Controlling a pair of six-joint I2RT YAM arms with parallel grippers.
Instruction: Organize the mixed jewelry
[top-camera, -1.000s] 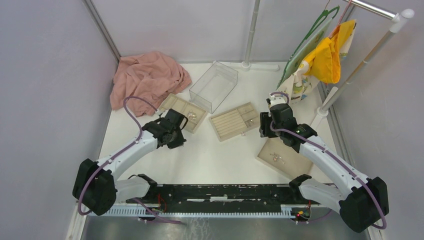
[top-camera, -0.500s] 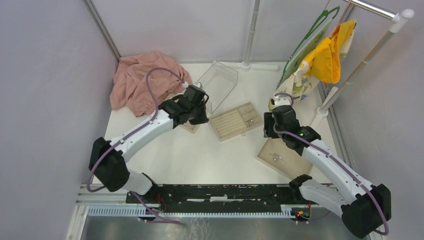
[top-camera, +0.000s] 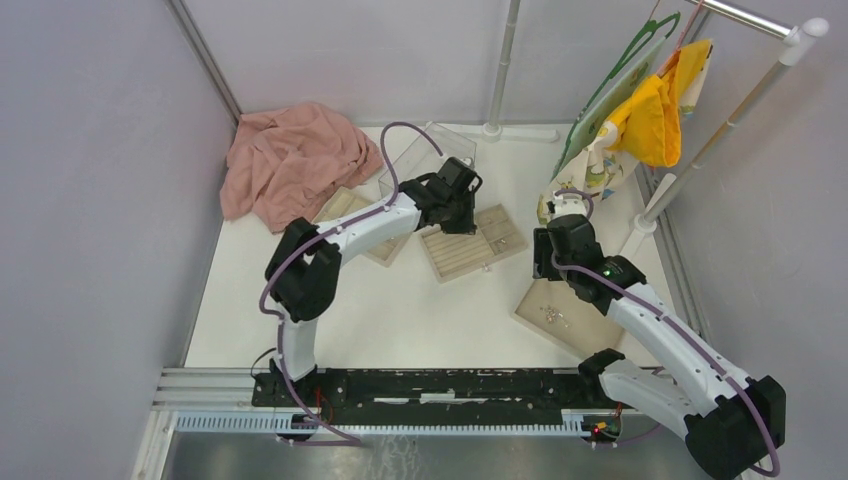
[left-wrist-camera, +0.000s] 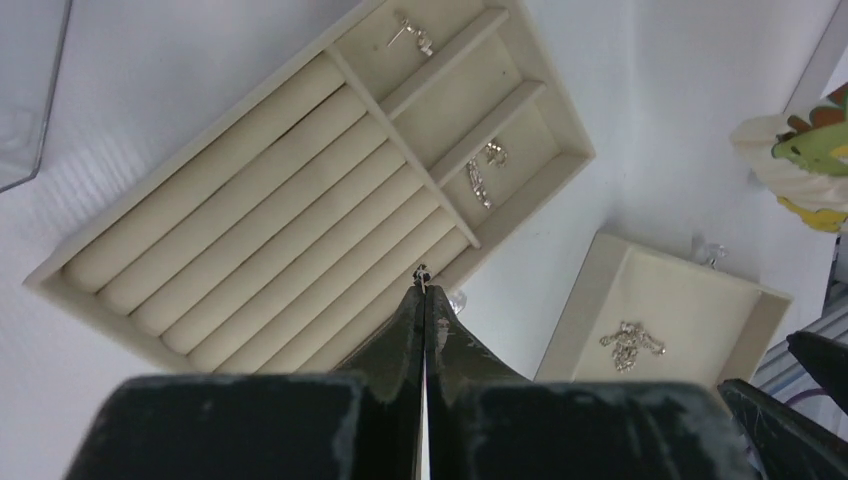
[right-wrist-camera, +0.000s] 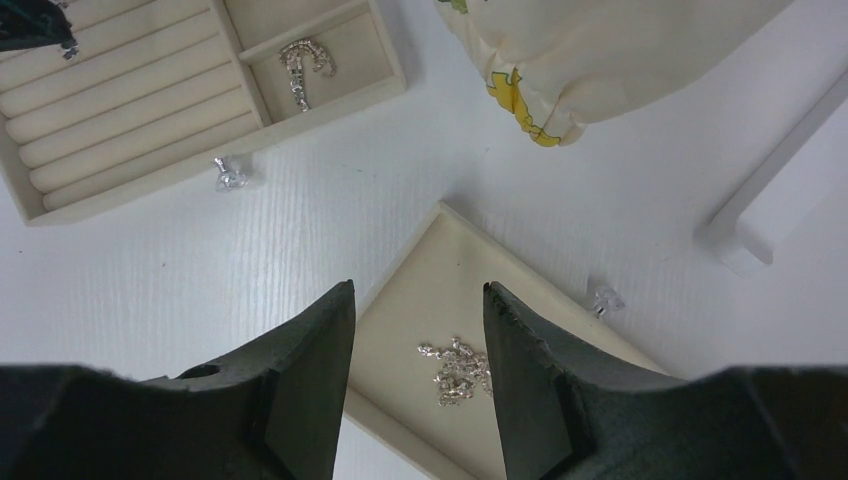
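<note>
I can see the tiny silver jewelry piece (left-wrist-camera: 422, 273) clear at the ends of my left gripper's fingers and room beside the earring, so my left gripper should go on to that compartment (left-wrist-camera: 398, 44) before it lets go there.
My left gripper (left-wrist-camera: 424, 292) is shut on a tiny silver jewelry piece (left-wrist-camera: 423, 273) that sticks out at its tips. It hovers over the ring-roll tray (left-wrist-camera: 250, 250), which lies mid-table in the top view (top-camera: 455, 255). That tray's side compartments hold an earring (left-wrist-camera: 411, 35) and a short chain (left-wrist-camera: 481, 172). My right gripper (right-wrist-camera: 418, 292) is open and empty above a plain beige tray (right-wrist-camera: 440, 270) holding a silver chain cluster (right-wrist-camera: 457, 368). Clear knobs stick out from the trays' sides (right-wrist-camera: 228, 176) (right-wrist-camera: 603, 298).
A third beige tray (top-camera: 345, 205) lies left, partly under my left arm. A clear plastic box (top-camera: 425, 160) and a pink cloth (top-camera: 290, 160) sit at the back. A rack with a yellow garment (top-camera: 655, 115) stands at the right.
My left arm has swung right from the left tray to over the ring-roll tray, its gripper shut. My right arm has barely shifted.
</note>
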